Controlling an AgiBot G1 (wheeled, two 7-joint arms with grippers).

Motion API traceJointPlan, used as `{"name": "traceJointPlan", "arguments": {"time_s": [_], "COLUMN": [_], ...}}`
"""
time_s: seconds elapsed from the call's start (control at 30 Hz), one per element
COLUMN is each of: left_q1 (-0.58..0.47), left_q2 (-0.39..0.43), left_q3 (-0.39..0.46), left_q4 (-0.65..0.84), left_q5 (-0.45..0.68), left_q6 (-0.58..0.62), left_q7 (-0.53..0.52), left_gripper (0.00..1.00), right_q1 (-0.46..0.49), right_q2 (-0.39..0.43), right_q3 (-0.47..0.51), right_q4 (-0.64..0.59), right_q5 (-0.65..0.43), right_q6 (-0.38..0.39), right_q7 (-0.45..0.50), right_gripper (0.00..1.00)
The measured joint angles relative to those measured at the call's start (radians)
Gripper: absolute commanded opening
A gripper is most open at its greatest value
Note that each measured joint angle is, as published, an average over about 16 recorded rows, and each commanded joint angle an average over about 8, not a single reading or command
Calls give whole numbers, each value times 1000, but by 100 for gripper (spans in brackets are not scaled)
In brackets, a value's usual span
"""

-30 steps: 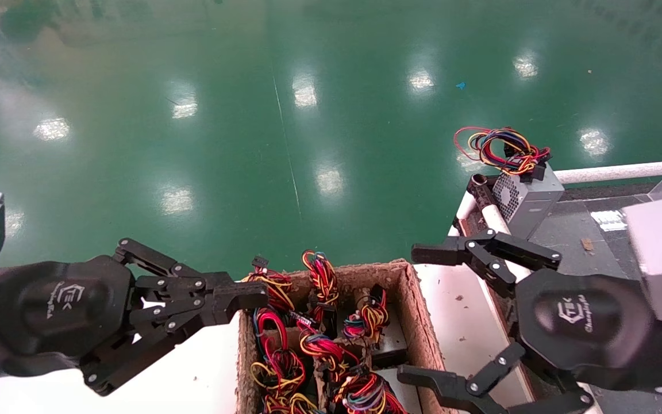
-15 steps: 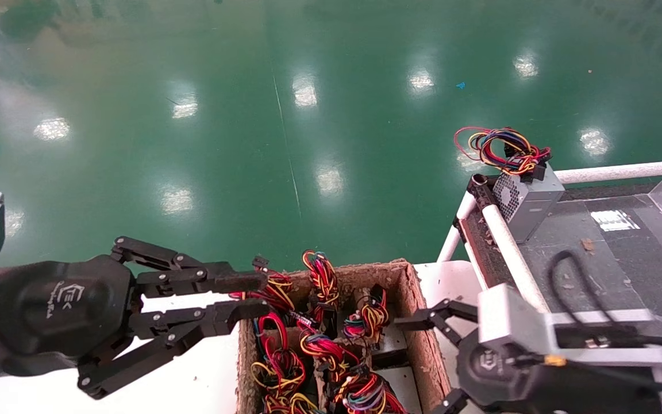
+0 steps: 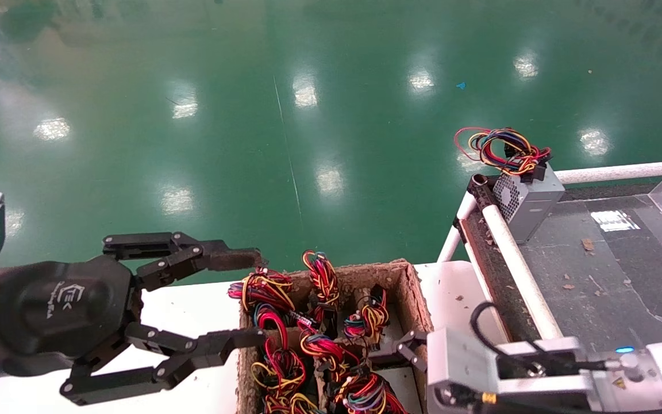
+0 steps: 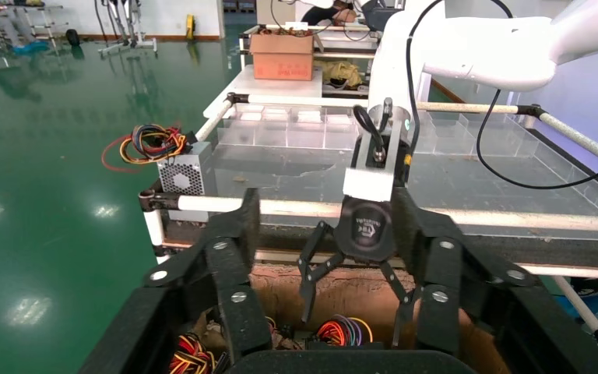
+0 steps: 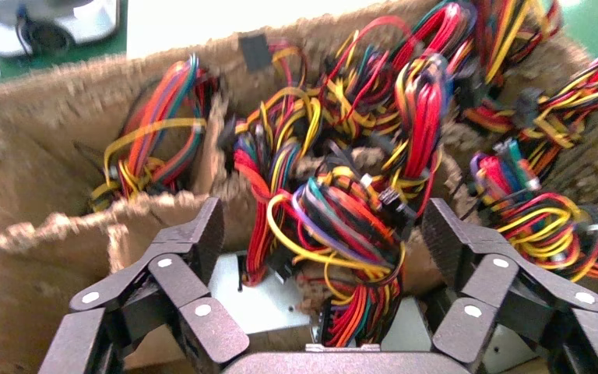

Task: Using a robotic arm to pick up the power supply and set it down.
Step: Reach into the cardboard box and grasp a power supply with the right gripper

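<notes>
My gripper is going to lift the wire bundle. The wires run down [image 5: 364, 312] into the grey metal top, so the power supply [image 5: 406, 329] will come along and hang tilted below.
The power supply [image 5: 276, 300], a grey metal box with a bundle of red, yellow and orange wires [image 5: 342, 226] on top, sits in a cell of the brown cardboard box [image 3: 420, 305]. My right gripper [image 5: 323, 226] hangs open just above it, one finger on each side of the bundle and touching nothing. In the head view its silver wrist block hides most of it; one finger [image 3: 405, 348] shows over the box. My left gripper [image 3: 253, 296] is about half open and empty at the box's left edge. The left wrist view shows the right gripper [image 4: 350, 319] lowered into the box.
Several other wire-bundled units fill the box's cells [image 3: 319, 345]. A lighter grey box with a mesh side and looped wires [image 3: 529, 198] stands at the corner of the dark table [image 3: 595, 259] behind a white tube rail [image 3: 509, 241]. Green floor lies beyond.
My right arm has swung from above the dark table down and left, over the cardboard box. My left gripper has opened from nearly shut to about halfway.
</notes>
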Motion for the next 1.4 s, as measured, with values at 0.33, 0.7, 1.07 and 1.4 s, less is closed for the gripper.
{"name": "traceJointPlan", "arguments": {"time_s": [0.33,0.7,1.07,1.4], "left_q1": [0,0,0,0], "left_q2": [0,0,0,0], "left_q3": [0,0,1,1], "left_q4": [0,0,0,0], "left_q5": [0,0,0,-1], "left_q6": [0,0,0,0], "left_q7": [0,0,0,0], "left_gripper": [100,100,100,100], "right_q1": [-26,-51,-75,-105], "right_q2": [-14,-14,1,71], "right_q3": [-1,9,37,115], "right_q4": [9,10,10,14], "right_q5": [-33,-35,13,144], "right_q6": [50,86,95,64], "right_q7": [-35,-57,-77,-136], "right_gripper": [0,0,0,0]}}
